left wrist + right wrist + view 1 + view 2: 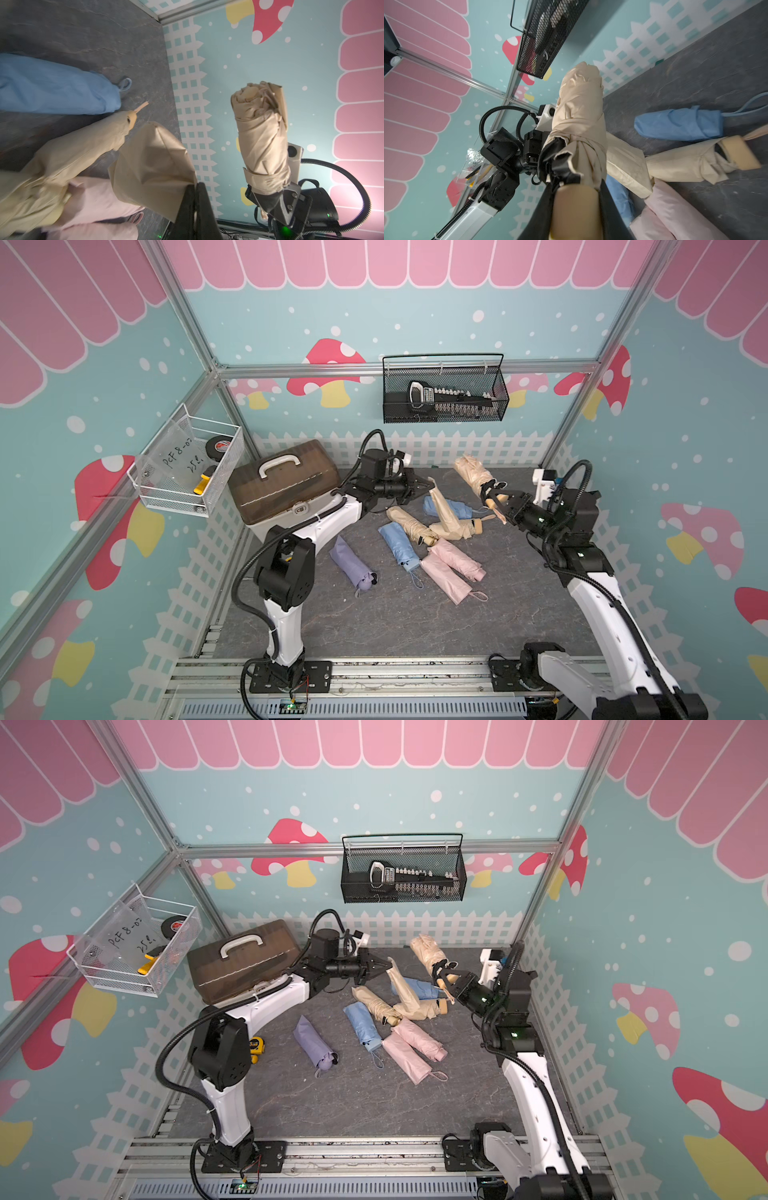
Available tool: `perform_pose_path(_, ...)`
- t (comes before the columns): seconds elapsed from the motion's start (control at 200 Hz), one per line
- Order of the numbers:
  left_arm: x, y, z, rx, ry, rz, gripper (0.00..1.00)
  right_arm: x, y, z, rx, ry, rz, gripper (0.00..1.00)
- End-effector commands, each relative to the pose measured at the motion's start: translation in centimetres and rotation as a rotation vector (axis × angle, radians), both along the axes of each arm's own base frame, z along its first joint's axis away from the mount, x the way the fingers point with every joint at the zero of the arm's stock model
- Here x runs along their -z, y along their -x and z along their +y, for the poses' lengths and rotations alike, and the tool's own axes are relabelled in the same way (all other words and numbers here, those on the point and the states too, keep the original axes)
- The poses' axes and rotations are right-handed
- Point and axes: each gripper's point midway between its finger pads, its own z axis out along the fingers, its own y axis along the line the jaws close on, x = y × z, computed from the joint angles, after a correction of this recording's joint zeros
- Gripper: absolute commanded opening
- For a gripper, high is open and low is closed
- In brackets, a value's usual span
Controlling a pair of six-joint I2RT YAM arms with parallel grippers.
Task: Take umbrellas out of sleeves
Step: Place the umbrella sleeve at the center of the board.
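The beige sleeve [447,510] is empty and clear of the umbrella in the robot's right gripper, so the left gripper should keep going past the pile and let go of the sleeve over open mat [505,548].
My right gripper [494,499] is shut on the stubby handle [575,212] of a bare beige umbrella [471,475], held in the air with its tip toward the back wall. My left gripper [428,485] is shut on the end of an empty beige sleeve [439,506], which hangs limp from it to the pile. In the left wrist view the sleeve [153,158] is apart from the umbrella [261,135]. On the mat lie lilac [353,566], blue [399,545], pink [455,558] and beige [409,524] umbrellas.
A brown toolbox [282,487] stands at the back left beside my left arm. A black mesh basket [444,389] hangs on the back wall and a white wire basket [191,464] on the left wall. A yellow tape measure [257,1044] lies by the left arm.
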Motion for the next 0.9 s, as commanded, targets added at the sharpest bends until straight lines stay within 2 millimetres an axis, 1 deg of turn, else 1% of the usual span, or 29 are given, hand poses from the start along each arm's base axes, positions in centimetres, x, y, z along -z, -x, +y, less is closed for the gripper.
perform_pose_path(0.0,-1.4,0.2,-5.3,0.065,0.090,-0.029,0.00,1.0,1.1,-3.2,0.176,0.113,0.022,0.00)
perform_pose_path(0.005,-1.7,0.2,-5.5,0.069,0.095,-0.033,0.00,1.0,1.2,-3.3,0.180,0.115,0.023,0.00)
perform_pose_path(0.035,-1.1,0.2,-7.0,0.089,0.105,-0.023,0.00,1.0,1.6,-3.8,0.200,0.127,0.026,0.00)
perform_pose_path(0.09,-0.8,0.2,-9.2,0.115,0.133,-0.018,0.00,1.0,2.3,-4.5,0.234,0.145,0.034,0.00)
perform_pose_path(0.115,-0.1,0.0,-10.0,0.114,0.136,-0.006,0.00,1.1,2.6,-4.9,0.254,0.157,0.046,0.00)
perform_pose_path(0.145,0.3,-0.2,-10.7,0.112,0.151,-0.002,0.00,1.2,3.0,-5.4,0.278,0.170,0.060,0.00)
perform_pose_path(0.24,2.8,0.0,-12.7,0.127,0.159,0.031,0.00,1.9,3.8,-6.3,0.319,0.187,0.098,0.00)
perform_pose_path(0.38,6.2,0.9,-15.2,0.145,0.136,0.067,0.00,2.7,4.5,-6.8,0.342,0.211,0.131,0.00)
perform_pose_path(0.475,8.7,1.5,-16.3,0.154,0.111,0.099,0.00,3.6,4.9,-7.2,0.352,0.234,0.162,0.00)
perform_pose_path(0.675,13.4,2.9,-17.8,0.169,0.025,0.155,0.00,6.5,5.1,-7.3,0.343,0.219,0.228,0.00)
perform_pose_path(0.785,15.1,3.2,-18.3,0.165,-0.019,0.178,0.00,7.7,5.3,-7.5,0.341,0.209,0.254,0.00)
perform_pose_path(0.895,16.9,3.1,-18.3,0.158,-0.086,0.199,0.00,9.2,5.4,-7.6,0.335,0.192,0.287,0.00)
